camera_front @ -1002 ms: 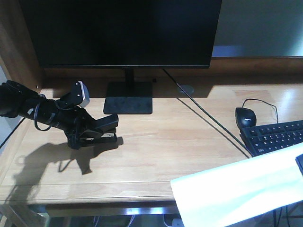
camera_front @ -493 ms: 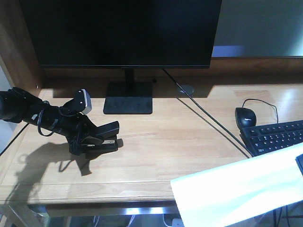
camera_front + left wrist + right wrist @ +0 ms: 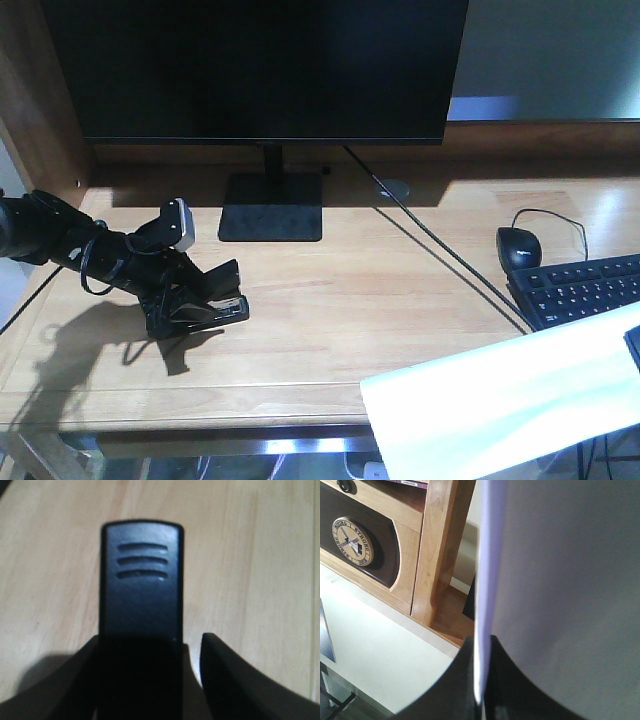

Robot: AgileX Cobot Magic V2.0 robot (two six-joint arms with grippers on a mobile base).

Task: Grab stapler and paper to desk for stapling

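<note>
A gap shows (image 3: 226, 299) between the top and the base of the black stapler (image 3: 205, 312). The stapler's opening should stay open for the white paper when I hold the stapler.
The black stapler (image 3: 222, 292) lies on the light-wood desk (image 3: 350, 290) at the left, its grooved top pointing away in the left wrist view (image 3: 141, 585). My left gripper (image 3: 200, 300) straddles its rear end and is open. Its right finger (image 3: 235, 680) stands apart from the stapler with bare wood showing between them. The white paper (image 3: 500, 400) hangs over the desk's front right corner. In the right wrist view the paper (image 3: 560, 580) fills the right half, and my right gripper (image 3: 482, 650) is shut on its edge.
A black monitor (image 3: 260, 70) on a flat stand (image 3: 270, 220) sits behind the stapler. A cable (image 3: 440, 255) runs diagonally toward a black mouse (image 3: 518, 246) and keyboard (image 3: 585, 288) at the right. Wooden shelving (image 3: 435, 555) shows in the right wrist view.
The left arm lowered the tilted stapler onto the desk and drew slightly back to the left. The paper and right gripper have not moved.
</note>
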